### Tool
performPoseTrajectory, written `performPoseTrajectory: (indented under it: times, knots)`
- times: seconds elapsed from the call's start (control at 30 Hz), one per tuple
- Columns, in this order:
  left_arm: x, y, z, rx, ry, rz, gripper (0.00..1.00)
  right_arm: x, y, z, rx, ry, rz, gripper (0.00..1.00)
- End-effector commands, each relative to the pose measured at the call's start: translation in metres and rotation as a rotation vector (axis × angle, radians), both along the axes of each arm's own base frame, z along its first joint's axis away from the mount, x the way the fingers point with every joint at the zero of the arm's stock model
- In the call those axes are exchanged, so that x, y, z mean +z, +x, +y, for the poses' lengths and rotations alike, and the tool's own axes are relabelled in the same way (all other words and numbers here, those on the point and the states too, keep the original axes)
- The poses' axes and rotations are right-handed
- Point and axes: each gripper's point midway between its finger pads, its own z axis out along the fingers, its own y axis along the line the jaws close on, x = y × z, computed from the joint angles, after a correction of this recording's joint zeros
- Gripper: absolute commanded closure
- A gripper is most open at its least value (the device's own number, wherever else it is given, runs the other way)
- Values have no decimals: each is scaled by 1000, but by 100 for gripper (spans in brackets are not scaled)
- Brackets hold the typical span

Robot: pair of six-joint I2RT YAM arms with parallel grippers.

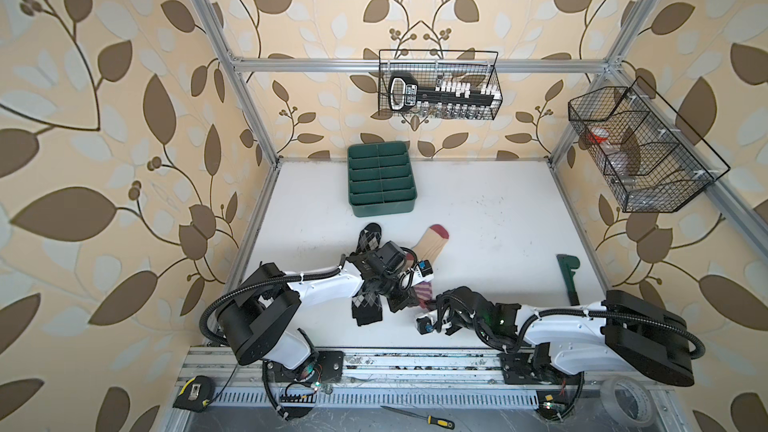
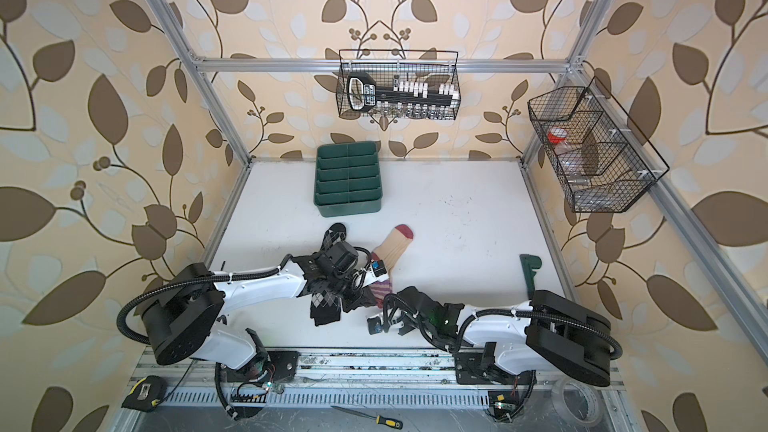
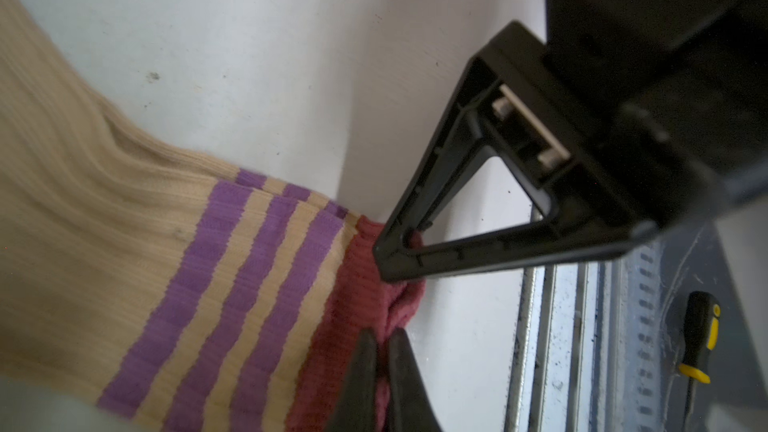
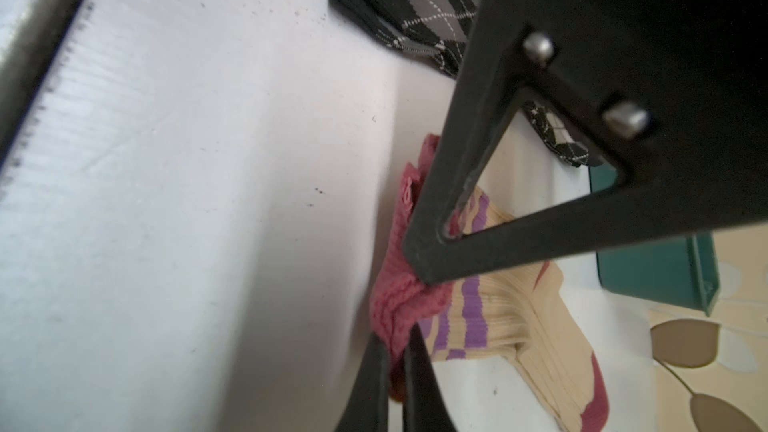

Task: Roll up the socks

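Note:
The maroon cuff (image 4: 397, 300) bunches up where the robot's grippers meet, so the right gripper should hold the cuff's side edge (image 3: 365, 226) while the left gripper grasps it from the front.
The beige ribbed sock (image 1: 430, 249) lies on the white table, maroon toe to the back, with its purple-striped end and maroon cuff (image 3: 361, 284) towards the front. My left gripper (image 3: 383, 332) is shut on one edge of that cuff. My right gripper (image 4: 397, 336) is shut on the cuff's other edge (image 4: 395, 297), close beside the left one. In both top views the two grippers (image 1: 409, 299) (image 1: 432, 306) meet at the striped end. The argyle sock (image 1: 365, 305) lies stretched under the left arm, partly hidden by it.
A green divided tray (image 1: 380, 178) sits at the back of the table. A green-handled tool (image 1: 567, 276) lies at the right edge. Two wire baskets (image 1: 438, 85) (image 1: 636, 151) hang on the frame. A tape measure (image 1: 193, 392), a screwdriver (image 1: 419, 416) and a tape roll (image 1: 629, 403) lie by the front rail.

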Motion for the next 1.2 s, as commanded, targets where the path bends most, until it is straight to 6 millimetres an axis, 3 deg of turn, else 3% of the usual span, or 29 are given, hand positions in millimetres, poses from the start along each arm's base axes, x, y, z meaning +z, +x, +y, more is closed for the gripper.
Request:
performPoseTrajectory:
  times: [0.0,0.07,0.3,0.37,0.43,0.53,0.6,0.7,0.9,1.07,1.17]
  knots:
    - [22,7,-4,8,-67,-51,91,10,1,11,28,23,0,100]
    - [26,10,-4,24,-71,-68,83,7,1,9,33,3,7,100]
    - [48,38,10,148,-69,-261,25,9,-4,0,59,-7,68,100]
    - [60,50,20,210,-67,-357,22,9,-4,-3,61,-15,93,100]
    - [84,68,35,311,-86,-491,19,10,-4,-5,66,-21,135,100]
    - [139,86,67,476,-159,-744,13,12,-8,-8,93,-48,249,100]
    - [179,86,90,547,-212,-903,7,12,-12,-13,97,-79,355,100]
    - [210,70,107,504,-218,-1048,3,12,-15,-19,92,-130,488,100]
    - [206,43,110,213,-54,-1131,3,18,-28,-16,24,-204,823,100]
    - [209,30,106,105,-56,-1133,4,12,-39,-17,-8,-256,921,100]
    - [197,14,100,3,-72,-1084,5,9,-35,-18,-32,-234,953,100]
